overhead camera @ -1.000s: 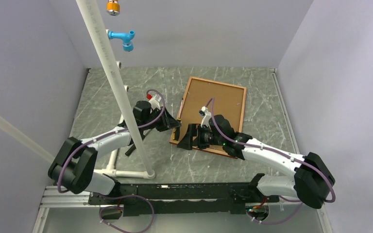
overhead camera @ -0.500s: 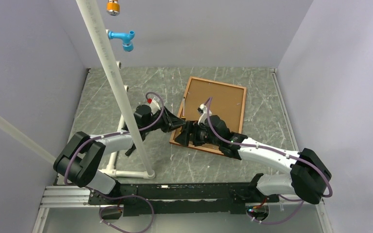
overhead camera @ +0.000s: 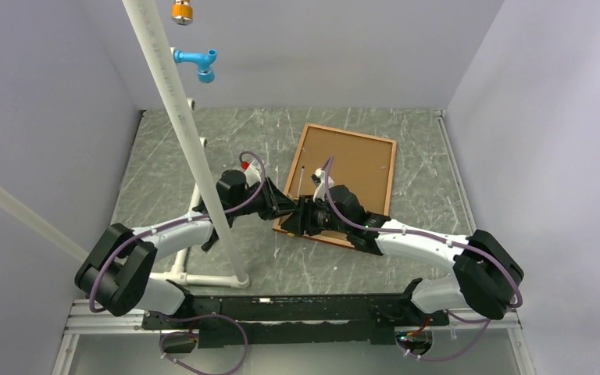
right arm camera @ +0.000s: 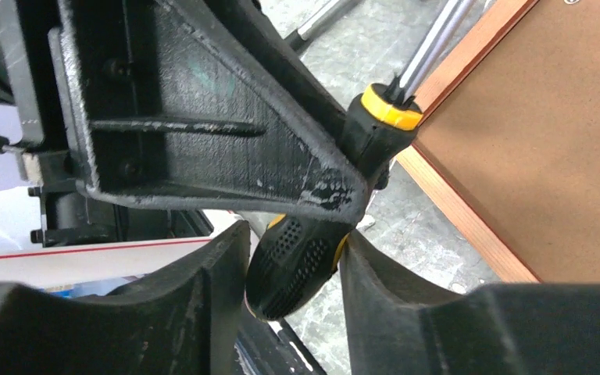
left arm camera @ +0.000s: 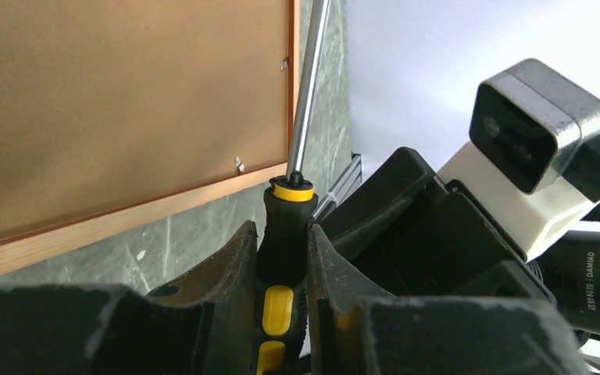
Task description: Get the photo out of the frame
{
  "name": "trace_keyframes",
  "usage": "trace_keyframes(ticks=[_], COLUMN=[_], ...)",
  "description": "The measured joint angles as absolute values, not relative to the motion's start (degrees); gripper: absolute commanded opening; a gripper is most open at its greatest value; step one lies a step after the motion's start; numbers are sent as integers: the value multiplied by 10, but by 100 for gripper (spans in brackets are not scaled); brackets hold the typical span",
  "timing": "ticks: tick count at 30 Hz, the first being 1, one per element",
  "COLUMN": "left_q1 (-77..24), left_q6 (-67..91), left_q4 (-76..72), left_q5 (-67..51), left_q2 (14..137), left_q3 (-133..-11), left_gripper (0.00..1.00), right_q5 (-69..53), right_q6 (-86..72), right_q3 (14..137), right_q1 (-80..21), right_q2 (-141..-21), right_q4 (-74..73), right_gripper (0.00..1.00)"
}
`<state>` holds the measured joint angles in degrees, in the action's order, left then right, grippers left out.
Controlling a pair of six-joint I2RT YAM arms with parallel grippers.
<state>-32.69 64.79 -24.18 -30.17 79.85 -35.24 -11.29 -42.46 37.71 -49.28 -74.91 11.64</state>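
Note:
I should open my left gripper and steady the frame's near corner (overhead camera: 276,225) with it before I turn the clips, because both grippers are on the screwdriver handle (right arm camera: 301,267) and the frame is loose.
The frame (overhead camera: 393,176) lies face down on the table, its thin reddish-brown border around the photo's plain brown backing (overhead camera: 351,168); the printed side is hidden. My left gripper (overhead camera: 285,207) is shut on a black-and-yellow screwdriver (left arm camera: 285,226), whose steel shaft runs along the frame's left edge (left arm camera: 125,219). My right gripper (overhead camera: 297,219) meets it at the frame's near left corner. In the right wrist view its fingers (right arm camera: 203,305) close around the butt of the screwdriver handle (right arm camera: 293,266), under the left gripper's finger (right arm camera: 226,133).
A white PVC pipe stand (overhead camera: 180,117) rises left of centre, with a blue fitting (overhead camera: 197,62) and an orange one (overhead camera: 181,11) overhead. Small metal clips (left arm camera: 239,164) sit at the backing's edge. Grey walls close in on three sides.
My right gripper has moved left from the frame's near edge to the left gripper and closed around the screwdriver's butt. The left gripper shifted slightly right with the screwdriver.

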Motion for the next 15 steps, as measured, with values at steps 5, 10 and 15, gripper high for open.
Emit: trace_keyframes(ticks=[5, 10, 15], left_q1=[-331, -334, -332], left_q6=[629, 628, 626], left_q4=[-211, -216, -236], left_q5=[-301, -302, -312], left_q2=[792, 792, 798], left_q3=[-360, -360, -359], left_gripper=[0, 0, 0], right_q5=[-111, -110, -97], right_q6=[-424, -415, -419], right_q3=[377, 377, 383], right_q1=[-496, -500, -495], right_q2=[-754, -754, -754], right_q4=[110, 106, 70], right_gripper=[62, 15, 0])
